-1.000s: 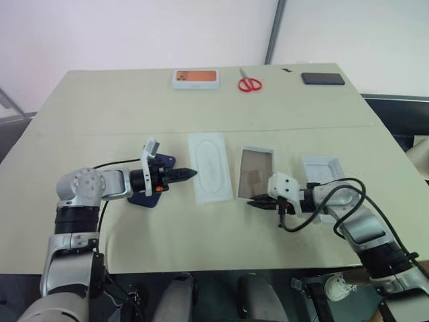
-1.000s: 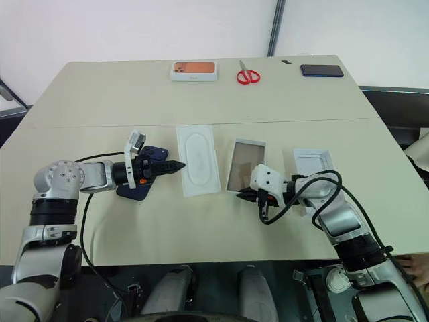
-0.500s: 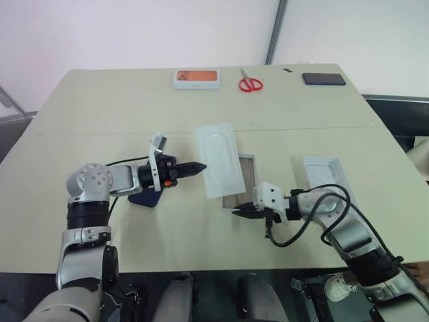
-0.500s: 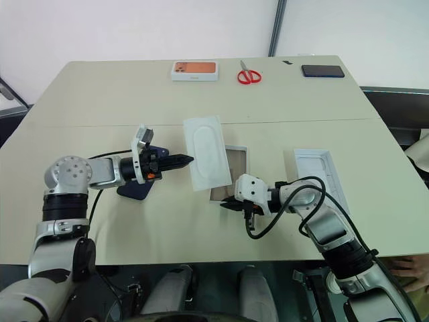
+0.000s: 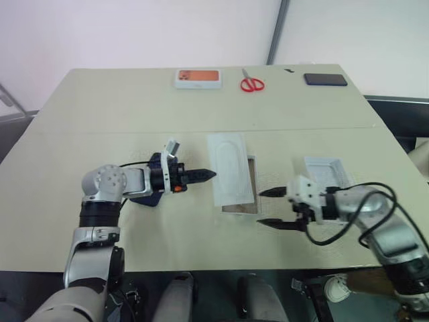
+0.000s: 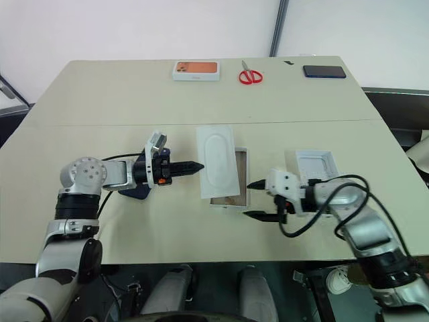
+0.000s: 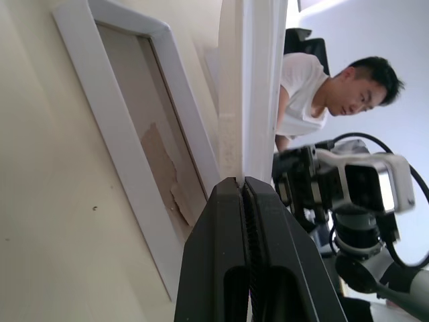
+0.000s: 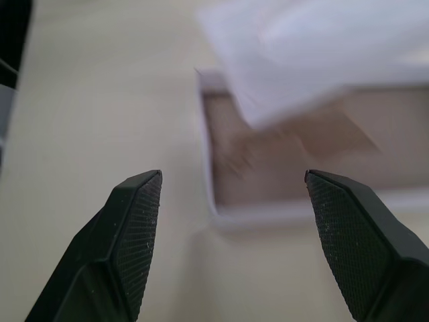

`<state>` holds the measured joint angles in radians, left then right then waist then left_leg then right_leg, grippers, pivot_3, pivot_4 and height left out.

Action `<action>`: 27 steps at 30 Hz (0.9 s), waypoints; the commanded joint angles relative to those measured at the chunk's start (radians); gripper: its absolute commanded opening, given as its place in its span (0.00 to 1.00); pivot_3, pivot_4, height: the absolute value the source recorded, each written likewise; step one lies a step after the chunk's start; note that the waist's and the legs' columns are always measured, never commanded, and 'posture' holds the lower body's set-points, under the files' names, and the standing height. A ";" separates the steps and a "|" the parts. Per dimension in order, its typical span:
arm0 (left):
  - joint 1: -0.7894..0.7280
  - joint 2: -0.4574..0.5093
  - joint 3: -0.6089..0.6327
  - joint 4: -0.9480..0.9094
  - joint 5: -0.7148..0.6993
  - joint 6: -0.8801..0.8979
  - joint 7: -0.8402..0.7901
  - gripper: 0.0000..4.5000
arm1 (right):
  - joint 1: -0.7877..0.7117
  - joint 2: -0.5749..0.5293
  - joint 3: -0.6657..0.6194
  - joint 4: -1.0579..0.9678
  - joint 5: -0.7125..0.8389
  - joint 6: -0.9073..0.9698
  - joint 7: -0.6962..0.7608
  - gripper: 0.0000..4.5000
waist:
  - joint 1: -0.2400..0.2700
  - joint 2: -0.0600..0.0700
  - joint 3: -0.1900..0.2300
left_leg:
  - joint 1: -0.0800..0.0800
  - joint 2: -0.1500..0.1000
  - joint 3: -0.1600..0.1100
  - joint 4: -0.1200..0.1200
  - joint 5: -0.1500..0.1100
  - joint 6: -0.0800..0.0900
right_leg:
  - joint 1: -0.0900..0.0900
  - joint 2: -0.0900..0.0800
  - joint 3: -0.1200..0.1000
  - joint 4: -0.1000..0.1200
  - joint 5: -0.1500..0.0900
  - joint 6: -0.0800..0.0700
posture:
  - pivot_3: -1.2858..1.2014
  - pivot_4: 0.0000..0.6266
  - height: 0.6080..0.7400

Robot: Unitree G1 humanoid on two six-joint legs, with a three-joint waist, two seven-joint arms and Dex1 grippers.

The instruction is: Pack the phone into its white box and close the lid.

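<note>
The insert is at a slant across the white box, so the robot's left gripper should lower it and let go, and the right gripper should push it into the box (image 5: 242, 208).
The white box (image 5: 249, 205), a shallow tray with a brownish floor, lies mid-table. A thin white insert (image 5: 231, 168) lies tilted across its left part. My left gripper (image 5: 209, 175) is shut on the insert's left edge; the left wrist view shows the insert (image 7: 251, 87) rising edge-on from the closed tips (image 7: 241, 182), beside the box (image 7: 134, 154). The navy phone (image 6: 137, 192) lies mostly hidden under my left forearm. My right gripper (image 5: 269, 207) hangs open just right of the box, holding nothing. The lid (image 5: 326, 172) lies inside up behind my right wrist.
Along the far edge lie a white box with an orange picture (image 5: 198, 77), red scissors (image 5: 251, 84) and a flat black slab (image 5: 325, 79). A person (image 7: 315, 94) sits beyond the table in the left wrist view.
My left gripper has carried the insert rightward from the bare table onto the white box. My right gripper, shut at the box's near corner before, has opened wide and drawn back to the right.
</note>
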<state>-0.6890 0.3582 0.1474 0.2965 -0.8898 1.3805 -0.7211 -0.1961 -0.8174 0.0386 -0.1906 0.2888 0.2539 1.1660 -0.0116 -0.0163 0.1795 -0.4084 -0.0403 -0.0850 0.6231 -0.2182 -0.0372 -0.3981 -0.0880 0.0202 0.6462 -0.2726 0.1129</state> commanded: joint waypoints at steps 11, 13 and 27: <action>-0.052 -0.033 -0.088 0.047 0.075 -0.065 -0.089 0.00 | -0.050 0.031 -0.063 0.070 -0.018 -0.092 -0.096 0.78 | 0.000 0.000 0.000 | 0.000 0.000 0.000 0.000 0.000 0.000 | 0.000 0.000 0.000 0.000 0.000 0.000 | 0.52 0.24 1.00; -0.054 -0.032 -0.091 0.058 0.085 -0.070 -0.092 0.00 | -0.052 0.033 -0.059 0.074 -0.024 -0.102 -0.103 0.78 | 0.000 0.000 0.000 | 0.000 0.000 0.000 0.000 0.000 0.000 | 0.000 0.000 0.000 0.000 0.000 0.000 | 0.52 0.24 1.00; -0.076 -0.020 -0.109 0.026 0.127 -0.119 -0.120 0.85 | -0.116 0.087 -0.026 0.076 -0.035 -0.098 -0.138 0.80 | -0.001 0.000 0.000 | 0.000 0.000 0.000 0.000 0.000 0.000 | 0.000 0.000 0.000 0.000 0.000 0.000 | 0.52 0.24 1.00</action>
<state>-0.7453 0.3265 0.0243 0.3664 -0.7622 1.2752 -0.8330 -0.2888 -0.7348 0.0259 -0.0932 0.2399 0.1605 1.0366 -0.0121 -0.0164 0.1797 -0.4083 -0.0404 -0.0851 0.6229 -0.2181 -0.0374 -0.3984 -0.0878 0.0202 0.6466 -0.2725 0.1129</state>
